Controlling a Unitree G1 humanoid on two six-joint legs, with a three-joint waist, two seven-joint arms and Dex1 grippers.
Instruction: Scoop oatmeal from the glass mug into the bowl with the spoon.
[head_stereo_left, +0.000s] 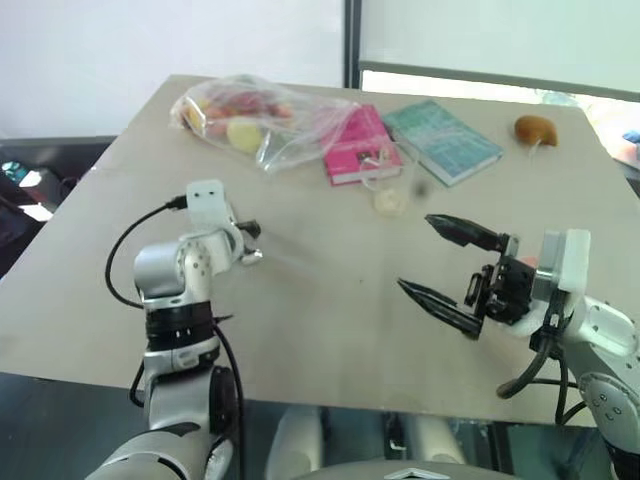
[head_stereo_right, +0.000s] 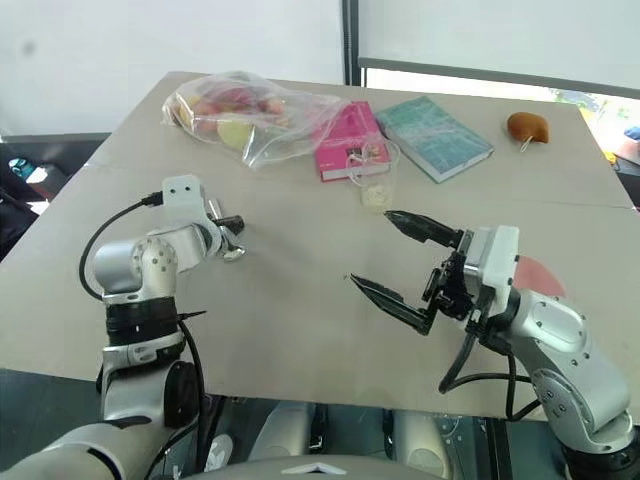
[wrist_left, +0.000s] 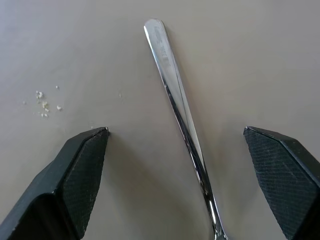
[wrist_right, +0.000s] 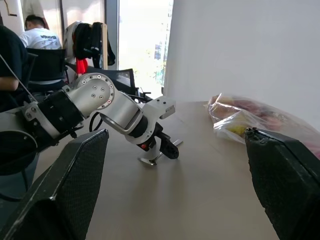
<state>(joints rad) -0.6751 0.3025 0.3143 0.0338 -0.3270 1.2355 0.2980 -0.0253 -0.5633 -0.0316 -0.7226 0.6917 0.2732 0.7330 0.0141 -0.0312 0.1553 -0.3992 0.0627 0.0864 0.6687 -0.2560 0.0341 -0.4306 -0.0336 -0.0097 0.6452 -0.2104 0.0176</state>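
The oatmeal is just a shallow layer in the glass mug's bottom, so the oatmeal will heap along the mug's lower side when I tip the mug.
The spoon lies flat on the table, and its thin silver handle runs between the two fingers of my left gripper. That gripper is open, low over the table, and neither pad touches the handle. From the head view the left gripper sits at the table's left side. The glass mug stands mid-table in front of the pink book, with pale oatmeal in its bottom. My right gripper hovers open and empty just in front of the mug. The pink bowl is mostly hidden behind my right wrist.
A clear plastic bag of fruit lies at the back left, with a pink book and a teal book beside it. A brown toy sits at the far right. A few oat crumbs dot the table. People sit beyond the table.
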